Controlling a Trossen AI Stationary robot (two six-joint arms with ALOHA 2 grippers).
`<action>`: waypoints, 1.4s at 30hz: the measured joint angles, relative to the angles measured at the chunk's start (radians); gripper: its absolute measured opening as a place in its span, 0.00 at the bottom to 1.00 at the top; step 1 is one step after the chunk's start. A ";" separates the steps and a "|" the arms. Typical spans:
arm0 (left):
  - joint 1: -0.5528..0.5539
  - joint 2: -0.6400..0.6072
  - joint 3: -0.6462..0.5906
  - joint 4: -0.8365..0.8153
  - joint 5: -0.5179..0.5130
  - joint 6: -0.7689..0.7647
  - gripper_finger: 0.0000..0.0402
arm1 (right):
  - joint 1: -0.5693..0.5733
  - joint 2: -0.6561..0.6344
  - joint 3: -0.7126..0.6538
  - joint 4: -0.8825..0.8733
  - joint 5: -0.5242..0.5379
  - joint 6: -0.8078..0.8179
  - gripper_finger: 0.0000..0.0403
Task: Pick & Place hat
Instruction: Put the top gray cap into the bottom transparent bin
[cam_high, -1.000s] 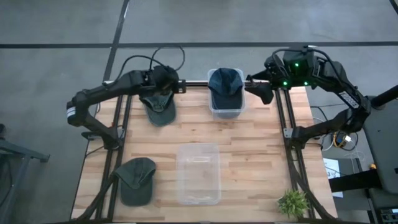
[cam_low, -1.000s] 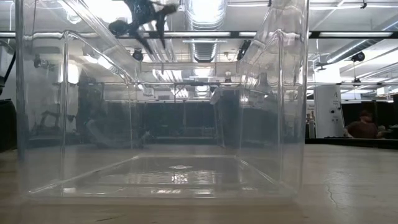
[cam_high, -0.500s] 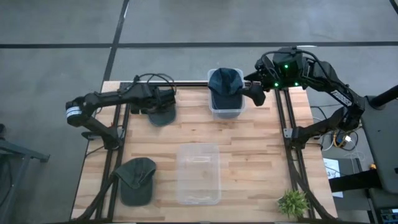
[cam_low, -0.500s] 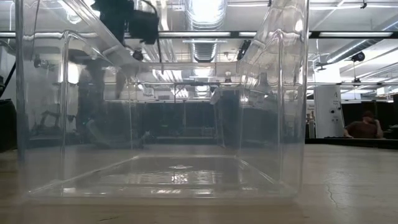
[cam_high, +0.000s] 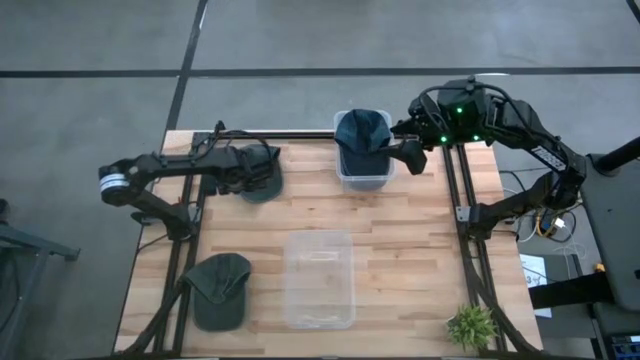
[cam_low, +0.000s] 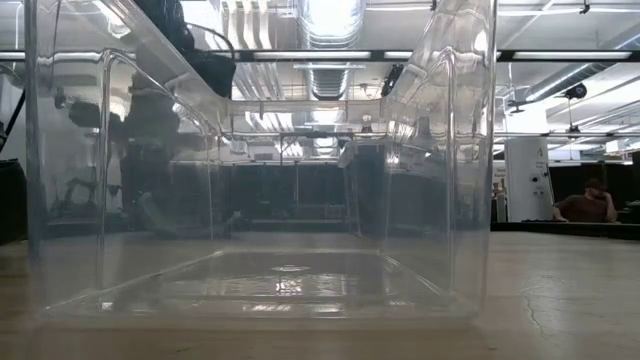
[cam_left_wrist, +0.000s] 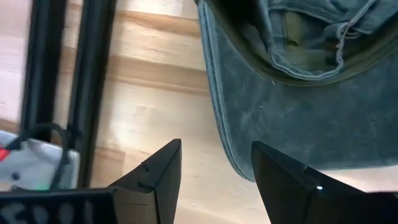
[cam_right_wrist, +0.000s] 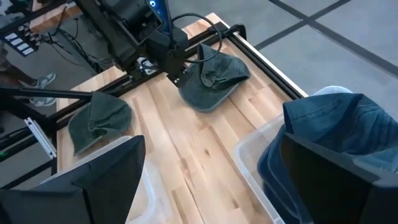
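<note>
My left gripper should continue toward the hat's brim (cam_left_wrist: 241, 160) and close there, with its open fingers on either side of the free brim edge (cam_left_wrist: 221, 127) of the grey-green hat.
A grey-green hat (cam_high: 266, 178) lies on the table near its far left corner, brim (cam_left_wrist: 280, 118) flat on the wood. My left gripper (cam_high: 248, 176) is low beside it and open (cam_left_wrist: 214, 158), its fingers standing on either side of the brim's edge. A second green hat (cam_high: 220, 288) lies near the left front. A blue hat (cam_high: 362, 132) sits in a small clear bin (cam_high: 345, 176) at the far edge. My right gripper (cam_high: 406, 152) hovers open (cam_right_wrist: 211, 180) just right of that bin. My left gripper points down from above at the brim's edge (cam_left_wrist: 219, 146) of the grey-green hat. Its open fingers (cam_left_wrist: 292, 177) stand astride that edge. Whether either finger touches the brim I cannot tell.
A large clear bin (cam_high: 320, 278) stands in the middle near the front and fills the low view (cam_low: 260, 200). A small plant (cam_high: 471, 325) sits at the near right corner. Black frame rails (cam_high: 468, 200) run along both sides. Bare wood lies between the bins.
My left arm has dropped from above the grey-green hat to table height and drawn back a little toward the left edge, ending beside the brim. My right gripper has shifted slightly left toward the small bin. The hats have stayed where they were.
</note>
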 joint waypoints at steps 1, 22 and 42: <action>0.005 -0.004 -0.014 0.022 0.001 -0.001 0.46 | 0.000 0.000 0.000 0.000 0.000 0.000 0.91; 0.128 -0.015 -0.184 0.407 0.022 0.004 0.45 | 0.000 0.000 0.000 0.028 0.002 0.037 0.91; 0.169 -0.113 -0.151 0.537 0.064 0.153 0.01 | 0.000 0.004 0.000 0.028 0.002 0.068 0.91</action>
